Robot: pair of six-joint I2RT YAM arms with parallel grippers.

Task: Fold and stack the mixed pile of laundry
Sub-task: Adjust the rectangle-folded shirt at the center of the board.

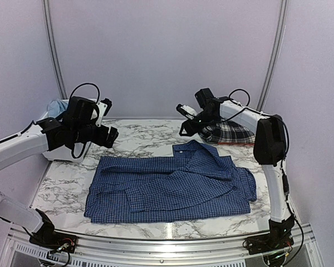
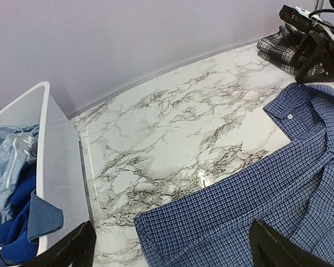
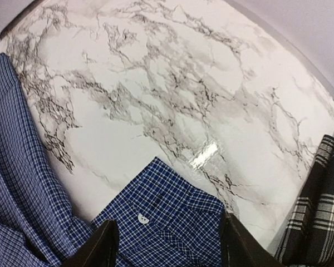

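The shirt's buttoned flap (image 1: 182,149) lies over the shirt's straight back edge (image 1: 162,158). The flap will come free as a loose sleeve when I lift it.
The navy small-check button shirt (image 1: 170,186) lies spread flat on the marble table, one sleeve's cuff toward the back right; it shows in the left wrist view (image 2: 250,206) and that cuff in the right wrist view (image 3: 167,222). The black-and-white plaid piece (image 1: 229,133) lies folded at the back right, also in the left wrist view (image 2: 281,47) and the right wrist view (image 3: 320,211). The light blue T-shirt (image 2: 8,158) and royal blue garment (image 2: 14,222) lie in the bin. My left gripper (image 1: 108,135) is open and empty above the shirt's back left corner. My right gripper (image 1: 185,129) is open and empty above the cuff of a sleeve.
The white rectangular plastic bin (image 1: 51,119) stands at the back left edge of the table; its near wall shows in the left wrist view (image 2: 55,167). Bare marble (image 1: 145,139) lies between the two grippers. Grey walls close the back and sides.
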